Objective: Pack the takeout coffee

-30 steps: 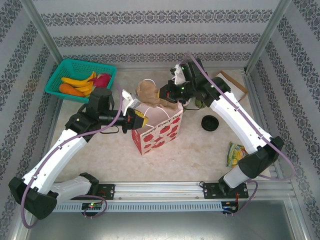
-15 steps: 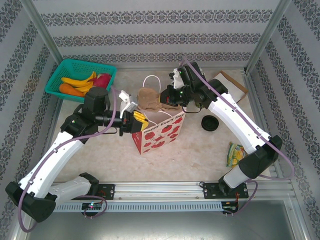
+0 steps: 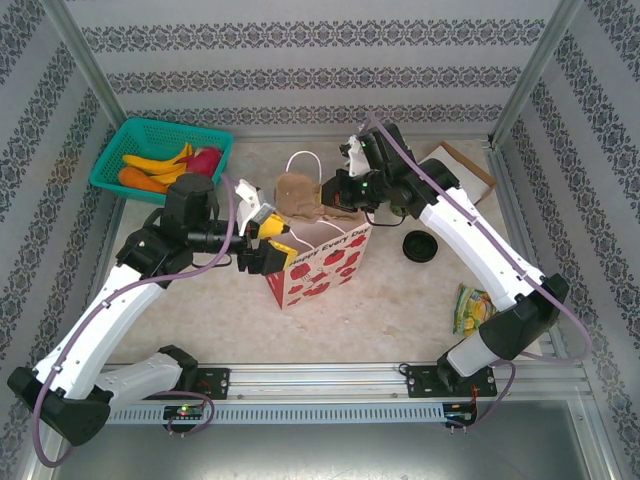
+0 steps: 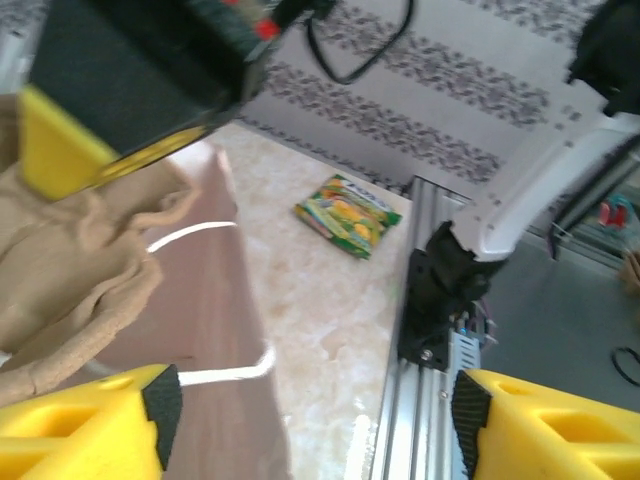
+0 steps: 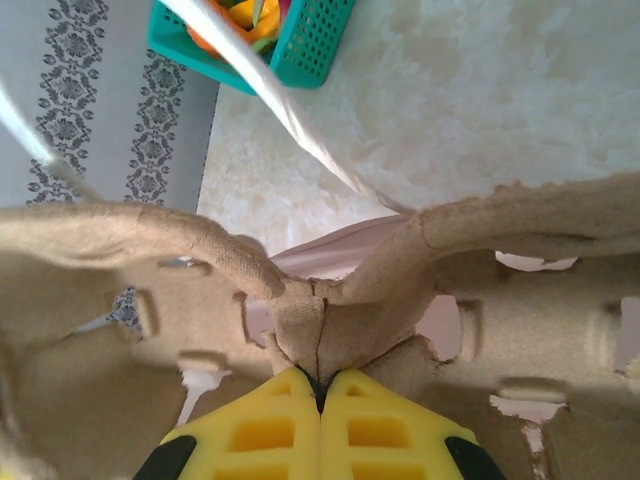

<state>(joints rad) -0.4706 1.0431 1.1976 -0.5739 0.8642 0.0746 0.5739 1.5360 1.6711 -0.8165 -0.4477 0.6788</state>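
Observation:
Next, my left gripper pulls the bag's front handle [image 4: 228, 374] up and out of the way before my right gripper lowers the cup carrier, because the front handle folds inward [image 4: 153, 245] under the cup carrier.
A white paper bag [image 3: 325, 262] printed with red flowers stands open mid-table. Over its mouth hangs a brown pulp cup carrier [image 3: 298, 195], pinched at its middle ridge by my right gripper [image 3: 335, 192], which is shut on it [image 5: 320, 385]. The right wrist view looks down on the carrier's ridge [image 5: 330, 320]. My left gripper [image 3: 262, 240] sits at the bag's left rim, open with nothing between its fingers [image 4: 315, 405]. In the left wrist view the carrier [image 4: 70, 270] and the bag's wall [image 4: 205, 310] lie to the left. The takeout coffee is out of view.
A teal basket [image 3: 128, 135] holding fruit stands back left. A black lid [image 3: 420, 246] lies right of the bag, a green snack packet [image 3: 470, 308] [image 4: 350, 213] near the right arm's base, and a flat cardboard box [image 3: 462, 168] back right. A metal rail [image 4: 420, 400] edges the table front.
My left gripper has opened and let go at the bag's left rim. The right gripper has held the carrier nearly in place and stays shut on it over the bag.

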